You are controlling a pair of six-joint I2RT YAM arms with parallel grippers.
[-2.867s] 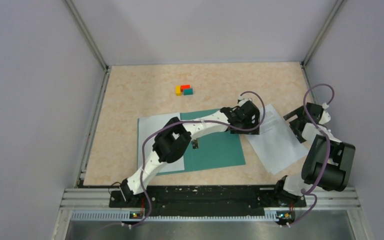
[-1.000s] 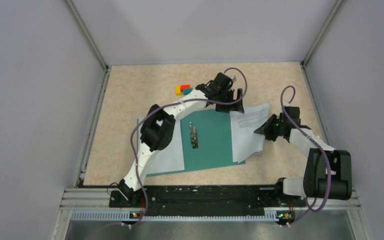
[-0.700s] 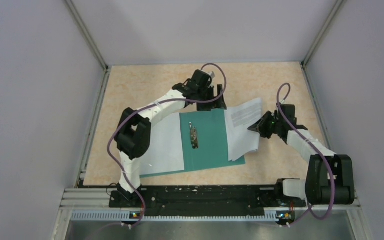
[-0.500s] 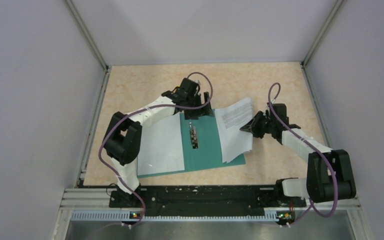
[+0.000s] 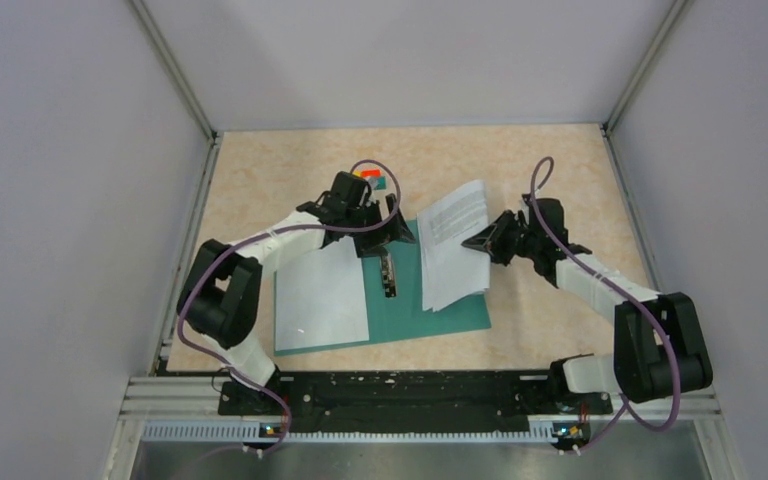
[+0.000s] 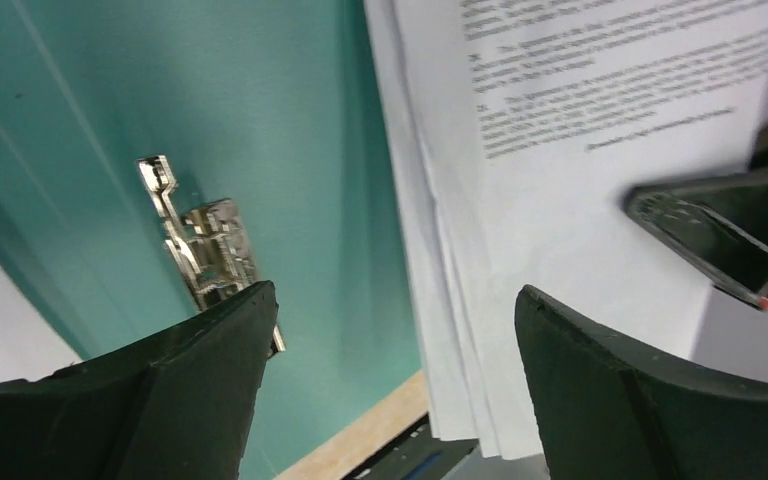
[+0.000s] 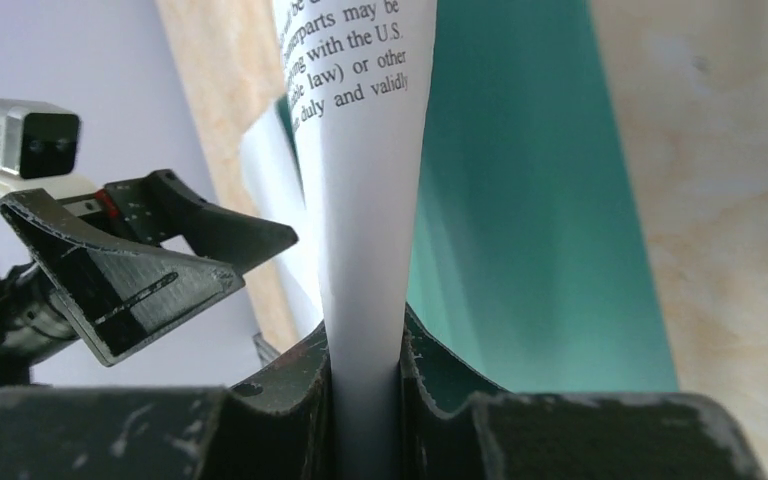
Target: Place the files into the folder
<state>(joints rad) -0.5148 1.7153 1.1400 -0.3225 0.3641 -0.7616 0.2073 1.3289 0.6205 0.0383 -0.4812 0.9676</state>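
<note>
I see staggered sheet edges [image 6: 439, 250], which show loose sheets, so the white files [image 5: 454, 250] will bend and come apart at their edge when I carry them between both grippers.
The teal folder [image 5: 460, 312] lies open in the middle of the table, its metal clip [image 5: 388, 272] on the spine. A stack of white printed files [image 5: 450, 240] hangs tilted over the folder's right half, and my right gripper [image 5: 482, 243] is shut on its right edge. In the right wrist view the files [image 7: 365, 180] stand pinched between the pads above the folder [image 7: 520, 200]. My left gripper [image 5: 385, 225] is open at the folder's far edge, above the clip [image 6: 205, 255], holding nothing. The left wrist view shows the files [image 6: 560, 150] fanned beside the teal folder [image 6: 290, 150].
A white sheet [image 5: 320, 295] lies on the folder's left flap. Small orange, red and teal blocks [image 5: 370, 178] sit just behind the left gripper. Grey walls close the table on three sides. The arm bases stand on the black rail [image 5: 410, 392] at the near edge.
My right gripper has carried the files leftward from the table's right side over the folder's right half. My left arm has swung left along the folder's far edge, uncovering the clip.
</note>
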